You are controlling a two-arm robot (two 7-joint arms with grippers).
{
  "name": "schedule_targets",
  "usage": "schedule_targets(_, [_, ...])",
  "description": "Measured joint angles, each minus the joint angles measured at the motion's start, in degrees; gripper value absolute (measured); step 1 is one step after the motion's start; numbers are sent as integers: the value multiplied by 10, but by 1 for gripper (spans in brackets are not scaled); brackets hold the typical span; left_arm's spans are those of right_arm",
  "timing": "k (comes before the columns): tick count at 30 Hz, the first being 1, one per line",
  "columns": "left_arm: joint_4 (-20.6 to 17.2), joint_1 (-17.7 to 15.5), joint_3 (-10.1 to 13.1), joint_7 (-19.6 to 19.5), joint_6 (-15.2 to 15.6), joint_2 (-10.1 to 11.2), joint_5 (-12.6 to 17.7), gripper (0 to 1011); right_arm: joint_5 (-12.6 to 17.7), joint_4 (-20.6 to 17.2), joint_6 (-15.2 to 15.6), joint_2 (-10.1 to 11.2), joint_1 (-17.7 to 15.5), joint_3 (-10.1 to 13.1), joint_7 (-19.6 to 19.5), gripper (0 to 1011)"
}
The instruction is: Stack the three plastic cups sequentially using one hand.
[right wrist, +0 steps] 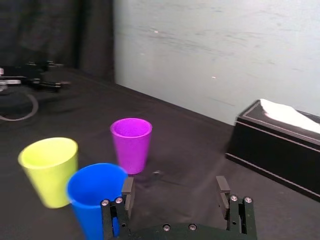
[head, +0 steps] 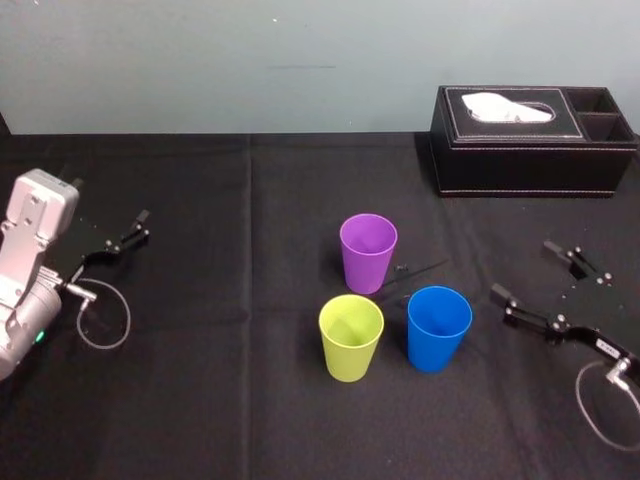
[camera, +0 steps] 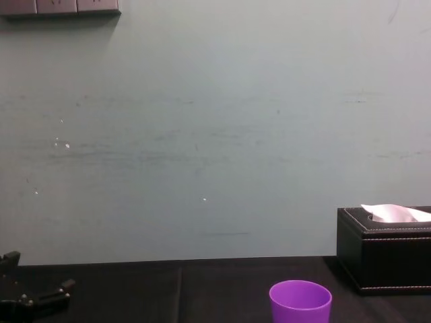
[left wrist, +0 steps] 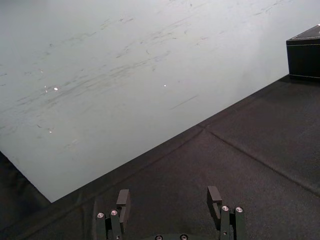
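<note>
The purple cup gets narrower below a wide opening, so the blue cup will fall deep inside when I let go of it, and the blue cup's rim will still show.
Three cups stand upright and apart mid-table: the purple cup farthest back, the yellow-green cup in front of it, the blue cup to the right. My right gripper hangs low to the right of the blue cup, open and holding nothing, clear of it. In the right wrist view its fingers frame bare cloth, with the blue cup just beside one finger, and the yellow-green cup and purple cup beyond. My left gripper is parked at the table's left, open.
A black leather tissue box sits at the back right, near the wall. Black cloth covers the table. Loose cable loops hang by the left wrist and the right wrist.
</note>
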Motion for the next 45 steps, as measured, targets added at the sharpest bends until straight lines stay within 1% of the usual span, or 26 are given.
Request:
schedule_targets(1, [0, 0, 0, 0, 0, 0, 0, 1011, 7, -2, -4, 4, -7, 4, 13, 1004])
schedule_targets(4, [0, 0, 0, 0, 0, 0, 0, 1011, 15, -4, -10, 9, -16, 9, 31, 1004])
schedule_targets(6, [0, 0, 0, 0, 0, 0, 0, 1011, 27, -7, -16, 14, -27, 16, 53, 1004])
schedule_targets(7, [0, 0, 0, 0, 0, 0, 0, 1011, 27, -7, -16, 14, -27, 16, 53, 1004])
schedule_targets(8, [0, 0, 0, 0, 0, 0, 0, 1012, 32, -8, -18, 15, -33, 19, 63, 1004])
schedule_targets(10, [0, 0, 0, 0, 0, 0, 0, 1011, 34, -9, -20, 17, -40, 21, 75, 1004])
schedule_targets(15, [0, 0, 0, 0, 0, 0, 0, 1011, 33, -9, -20, 16, -46, 20, 90, 1004])
schedule_targets(21, [0, 0, 0, 0, 0, 0, 0, 1011, 22, 2, -12, 5, -45, 11, 102, 1004])
schedule_targets(28, [0, 0, 0, 0, 0, 0, 0, 1011, 0, 15, -1, -10, -32, -1, 114, 1004])
schedule_targets(36, [0, 0, 0, 0, 0, 0, 0, 1011, -14, 23, 8, -23, -21, -6, 126, 1004])
schedule_targets(40, [0, 0, 0, 0, 0, 0, 0, 1011, -23, 29, 14, -33, -13, -9, 134, 1004])
schedule_targets(45, [0, 0, 0, 0, 0, 0, 0, 1012, -24, 35, 21, -41, -3, -11, 141, 1004])
